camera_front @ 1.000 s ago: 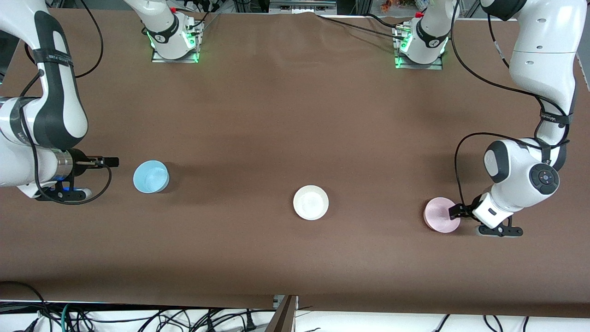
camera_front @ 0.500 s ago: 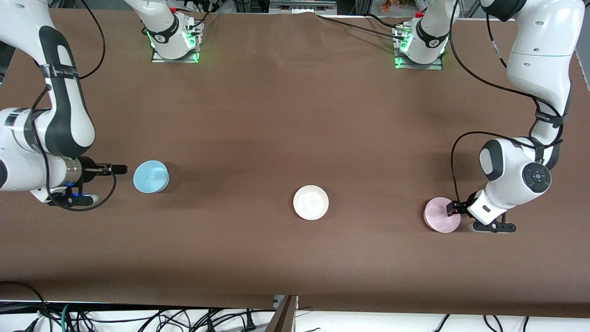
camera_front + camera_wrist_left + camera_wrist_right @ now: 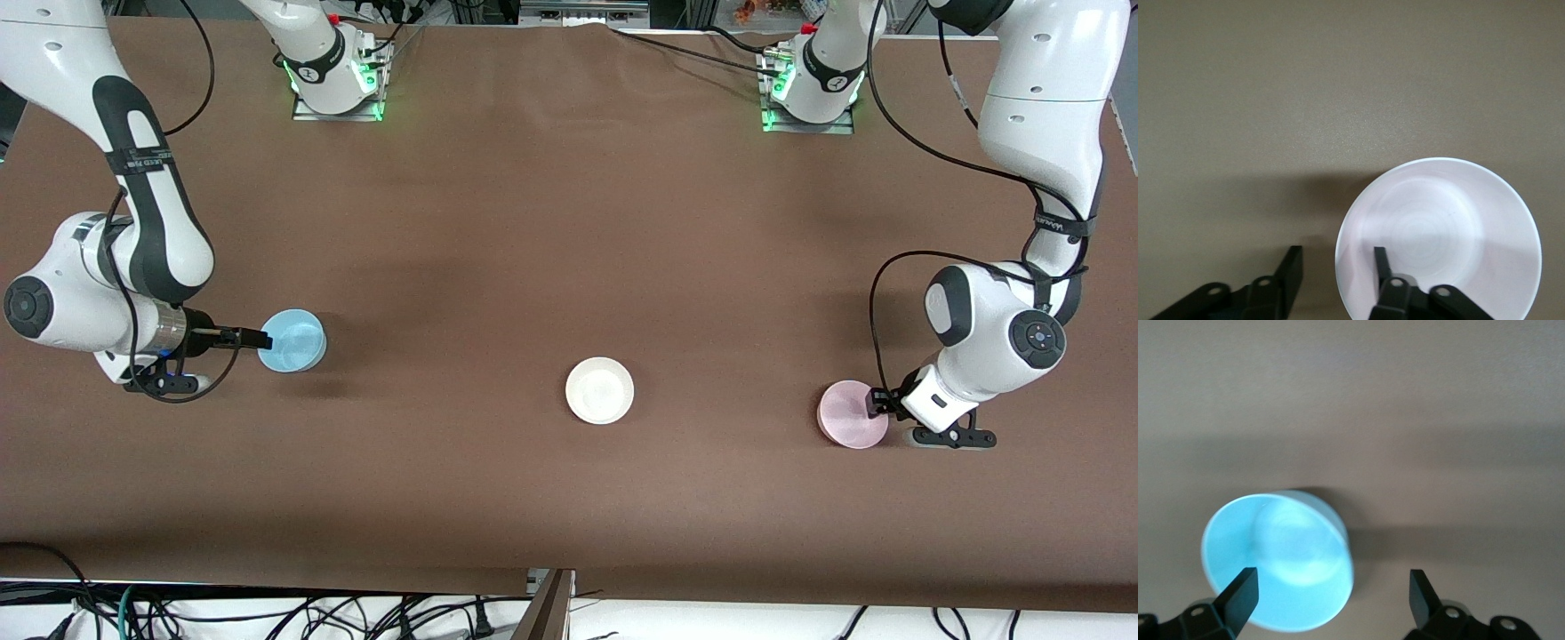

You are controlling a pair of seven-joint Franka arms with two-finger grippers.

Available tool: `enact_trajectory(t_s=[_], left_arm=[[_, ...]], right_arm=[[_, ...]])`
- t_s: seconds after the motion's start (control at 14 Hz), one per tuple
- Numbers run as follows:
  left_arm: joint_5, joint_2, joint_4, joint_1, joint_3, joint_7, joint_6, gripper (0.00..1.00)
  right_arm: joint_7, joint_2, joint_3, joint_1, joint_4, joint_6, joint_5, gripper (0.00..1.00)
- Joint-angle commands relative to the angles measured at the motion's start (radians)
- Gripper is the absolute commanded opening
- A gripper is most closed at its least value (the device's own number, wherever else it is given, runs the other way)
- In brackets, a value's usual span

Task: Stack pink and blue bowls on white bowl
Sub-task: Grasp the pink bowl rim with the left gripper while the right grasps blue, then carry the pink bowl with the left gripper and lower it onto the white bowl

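The blue bowl's sides [image 3: 1327, 513] get narrower toward its base. I expect it to nest deep inside the pink bowl when I lower the blue bowl.
The pale pink bowl [image 3: 849, 416] [image 3: 1451, 227] sits at the left arm's end of the table. My left gripper [image 3: 876, 404] [image 3: 1337, 263] straddles its rim, one finger inside the bowl and one outside. The outside finger stands a small way off the wall. The sky-blue bowl [image 3: 295, 342] [image 3: 1278, 560] sits at the right arm's end. My right gripper [image 3: 258, 339] [image 3: 1331, 590] is wide open at its rim, one finger over the bowl's inside and one outside. The white bowl [image 3: 600, 390] stands alone between them, slightly nearer to the front camera than the blue bowl.
The brown table cover [image 3: 569, 222] is bare between the bowls and the two arm bases [image 3: 338, 80] [image 3: 811, 84]. Loose cables [image 3: 267, 613] hang below the table edge nearest the front camera.
My right arm has come down over the blue bowl. My left gripper's fingers have narrowed around the pink bowl's rim.
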Motion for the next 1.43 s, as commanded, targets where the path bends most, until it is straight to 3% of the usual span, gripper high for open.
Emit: enact_trajectory(t_s=[0.0,0.14,0.43,0.86,0.93,1.07,1.36], left_arm=[[0.007,-0.038,-0.04,-0.002,0.002,0.011,-0.007,0.38],[0.007,-0.037,-0.04,-0.004,0.002,0.011,-0.007,0.29],[0.007,-0.035,-0.04,-0.015,0.002,0.009,-0.007,0.0],[0.006,-0.06,-0.031,-0.027,0.0,0.005,-0.011,0.0],[0.003,-0.078,-0.029,-0.03,-0.002,0.002,-0.029,0.0],[-0.005,-0.11,-0.022,-0.062,-0.002,-0.063,-0.077,0.0],[-0.005,-0.138,-0.02,-0.161,0.0,-0.288,-0.077,0.0]], right_arm=[[-0.097,-0.02,-0.004,-0.02,-0.069,0.073,0.072,1.0],[-0.136,-0.009,-0.015,-0.026,-0.076,0.081,0.133,1.0],[-0.186,0.008,-0.015,-0.033,-0.098,0.13,0.214,1.0],[-0.189,0.023,-0.014,-0.031,-0.099,0.152,0.236,0.98],[-0.189,0.025,-0.014,-0.031,-0.101,0.152,0.236,0.9],[-0.189,0.025,-0.009,-0.031,-0.104,0.149,0.234,0.63],[-0.189,0.025,-0.005,-0.029,-0.104,0.146,0.234,0.29]])
